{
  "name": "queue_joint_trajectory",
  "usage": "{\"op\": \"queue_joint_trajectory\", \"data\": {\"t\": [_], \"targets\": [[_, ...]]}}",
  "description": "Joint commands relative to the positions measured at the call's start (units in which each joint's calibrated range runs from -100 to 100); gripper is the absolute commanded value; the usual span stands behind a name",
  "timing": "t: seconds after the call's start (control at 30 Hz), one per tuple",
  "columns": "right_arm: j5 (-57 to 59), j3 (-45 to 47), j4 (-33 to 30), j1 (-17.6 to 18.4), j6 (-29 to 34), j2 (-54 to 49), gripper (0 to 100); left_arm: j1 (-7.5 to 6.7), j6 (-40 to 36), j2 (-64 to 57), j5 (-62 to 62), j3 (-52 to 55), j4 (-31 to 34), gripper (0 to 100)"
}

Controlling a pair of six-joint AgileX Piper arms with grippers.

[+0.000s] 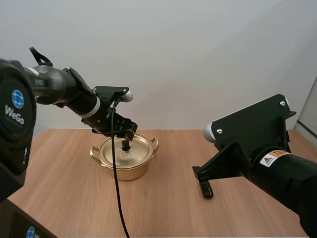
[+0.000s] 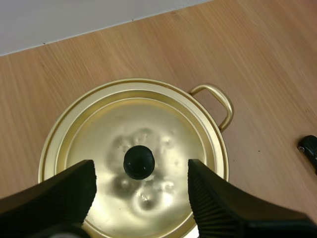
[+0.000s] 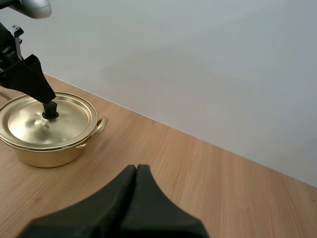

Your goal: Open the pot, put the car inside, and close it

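The lid's round rim (image 1: pixel 146 160) rests over the pot, apart from the pot's loop handles (image 1: pixel 155 146), so when I lift, the lid will come off and leave the pot standing.
A gold pot (image 1: pixel 126 166) with two loop handles stands on the wooden table (image 1: pixel 163 213), its lid (image 2: pixel 163 124) on and a black knob (image 2: pixel 138 162) at the centre. My left gripper (image 2: pixel 141 169) hangs just above the lid, open, one finger on each side of the knob and not touching it. From the high view the left gripper (image 1: pixel 125 135) sits right over the knob (image 1: pixel 126 145). My right gripper (image 1: pixel 207 191) is shut on nothing, its tips high over the table to the right of the pot. In the right wrist view its fingers (image 3: pixel 136 171) lie together as one dark wedge.
Bare wood surrounds the pot (image 3: pixel 49 134), with a wide stretch between it and the right gripper. A pale wall (image 1: pixel 198 59) rises along the table's far edge. The right arm's black tip (image 2: pixel 309 148) shows beyond the pot's handle (image 2: pixel 218 101).
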Motion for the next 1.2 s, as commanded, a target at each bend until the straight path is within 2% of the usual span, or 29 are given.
{"op": "queue_joint_trajectory", "data": {"t": [0.0, 0.33, 0.43, 0.5, 0.7, 0.8, 0.97, 1.03, 1.1, 1.17], "targets": [[0.1, 0.0, 0.0, -0.1, 0.0, 0.0, 0, -0.05, -0.1, 0.1, -1.6, 0.0, -0.1, 88], [0.1, 0.0, 0.0, -0.7, 0.0, 0.0, 0, -0.58, 0.5, 4.8, -3.4, 0.0, -0.1, 88], [0.1, 0.0, 0.0, -0.8, 0.0, 0.0, 0, -1.13, 0.5, 5.7, -4.8, 0.0, -0.2, 83], [0.1, 0.0, 0.0, -0.8, 0.0, 0.0, 0, -1.21, 0.5, 6.0, -7.3, 0.0, 0.1, 70], [0.2, 0.0, 0.0, -0.8, 0.0, 0.0, 0, -1.21, 2.0, 6.0, -7.9, 0.0, 0.5, 15], [0.2, 0.0, 0.0, -0.8, 0.0, 0.0, 0, -1.21, 2.0, 6.0, -7.9, 0.0, 1.1, 3], [0.2, 0.0, 0.0, -0.8, 0.0, 0.0, 0, -1.21, 2.1, 6.0, -7.4, 0.0, 1.0, 4], [0.2, 0.0, 0.0, -0.8, 0.0, 0.0, 0, -1.21, 2.2, 6.0, -7.2, 0.0, 1.0, 14], [0.2, 0.0, 0.0, -0.8, 0.0, 0.0, 0, -1.21, 2.2, 6.0, -7.2, 0.0, 0.8, 37], [0.4, 0.0, 0.0, -0.8, 0.0, 0.0, 0, -1.21, 2.2, 6.0, -7.2, 0.0, 0.8, 67]]}}
